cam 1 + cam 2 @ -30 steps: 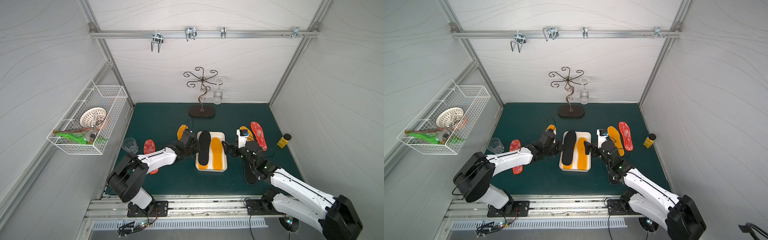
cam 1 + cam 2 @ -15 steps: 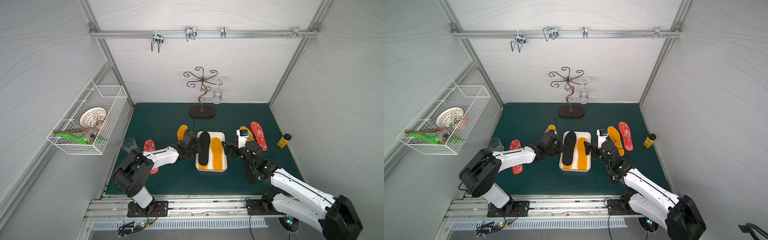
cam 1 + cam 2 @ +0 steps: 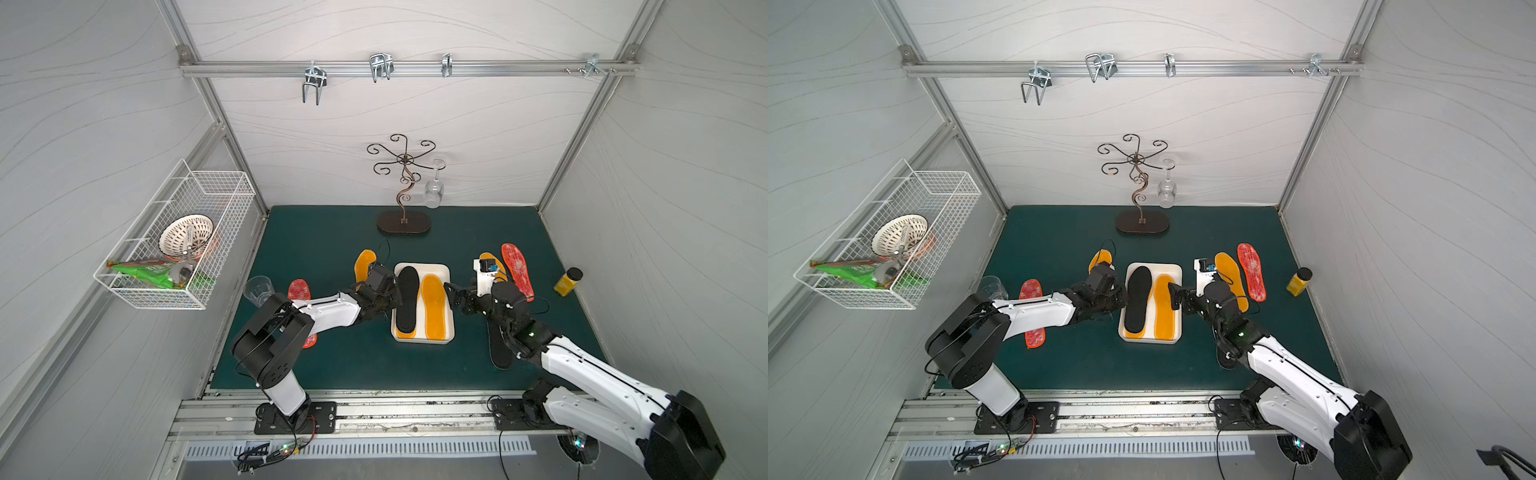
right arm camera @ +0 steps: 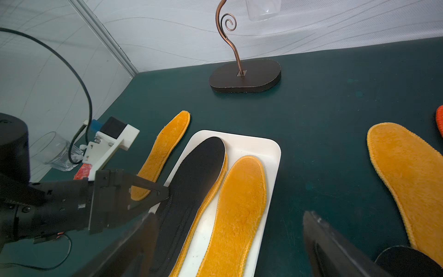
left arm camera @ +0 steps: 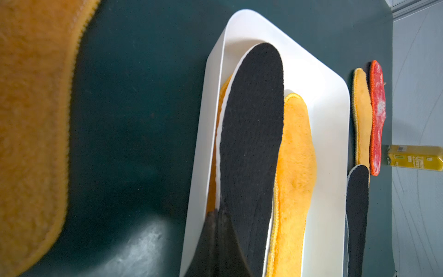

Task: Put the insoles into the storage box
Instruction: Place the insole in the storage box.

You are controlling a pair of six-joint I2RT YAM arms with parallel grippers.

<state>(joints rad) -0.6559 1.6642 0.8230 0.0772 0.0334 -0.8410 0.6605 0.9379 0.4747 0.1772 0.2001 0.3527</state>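
The black insole lies crooked, and my left gripper is at its rim-side edge. My right gripper should reach into the gap between the insoles and gently push the black insole straight.
The white storage box lies mid-table. In it a black insole rests on an orange one, its left edge inside the box's rim, and a second orange insole lies beside it. My left gripper is shut, its tips touching the black insole's left edge. My right gripper hangs open over the box's right rim, nothing between its fingers. Loose on the mat lie an orange insole and a red one on the left. An orange, a red and a black one lie on the right.
A metal stand with a hanging wine glass is behind the box. A yellow bottle stands at the right edge and a tumbler at the left. A wire basket hangs on the left wall.
The left arm's elbow has swung toward the back while its shut gripper stays at the box's left rim. The right arm and the other insoles have not visibly moved, but the black insole in the box has shifted slightly down and toward the front.
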